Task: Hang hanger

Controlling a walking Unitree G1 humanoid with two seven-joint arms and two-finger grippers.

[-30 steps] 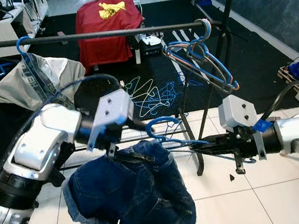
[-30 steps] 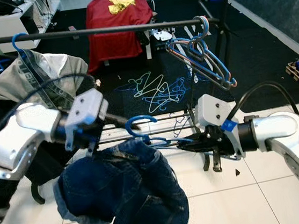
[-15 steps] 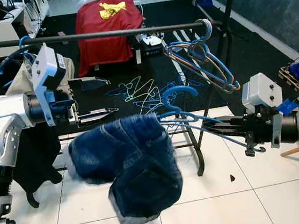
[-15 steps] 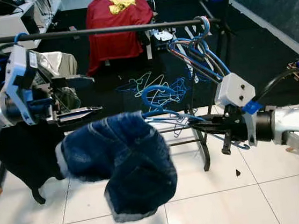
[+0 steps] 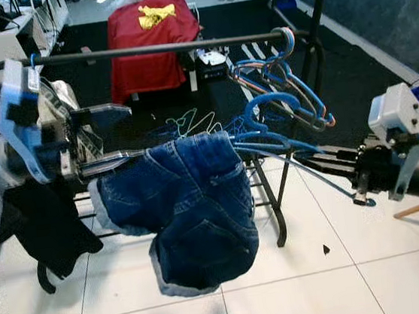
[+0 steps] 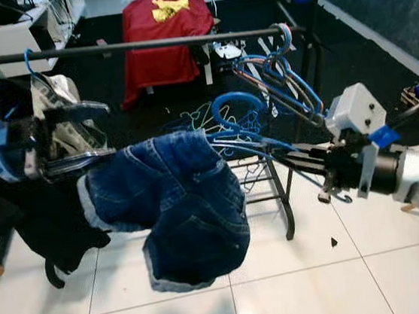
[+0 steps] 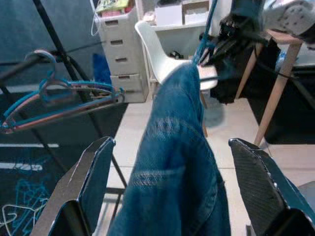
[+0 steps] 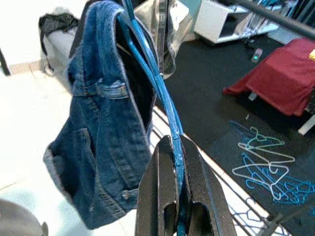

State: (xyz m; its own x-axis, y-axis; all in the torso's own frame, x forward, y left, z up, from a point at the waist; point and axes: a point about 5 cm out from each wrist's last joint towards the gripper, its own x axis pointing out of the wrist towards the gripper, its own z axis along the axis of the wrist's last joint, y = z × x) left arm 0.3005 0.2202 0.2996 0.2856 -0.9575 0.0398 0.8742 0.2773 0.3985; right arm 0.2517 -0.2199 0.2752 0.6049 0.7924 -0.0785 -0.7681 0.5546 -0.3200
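Observation:
The blue denim shorts (image 5: 196, 204) will slip off the blue hanger when I pull them away, since most of the blue hanger sticks out (image 5: 275, 144) past the waistband.
Blue denim shorts (image 5: 192, 204) hang on a blue hanger (image 5: 269, 146) whose hook (image 5: 268, 105) points up below the black rail (image 5: 159, 47). My right gripper (image 8: 173, 141) is shut on the hanger's lower bar, holding it out from the right, as the left eye view also shows (image 5: 331, 160). My left gripper (image 5: 113, 138) is open at the left side of the shorts. In the left wrist view, its fingers (image 7: 93, 177) stand wide apart on either side of the denim (image 7: 172, 172).
Several empty hangers (image 5: 284, 80) hang at the rail's right end by the rack's post (image 5: 296, 117). A grey shirt (image 5: 56, 106) and a black garment (image 5: 43, 221) hang at the left. A red shirt (image 5: 152, 35) and loose hangers (image 5: 198, 124) lie behind.
My left gripper let go of the shorts and drew back to the left, open. My right arm raised the hanger with the shorts toward the rail.

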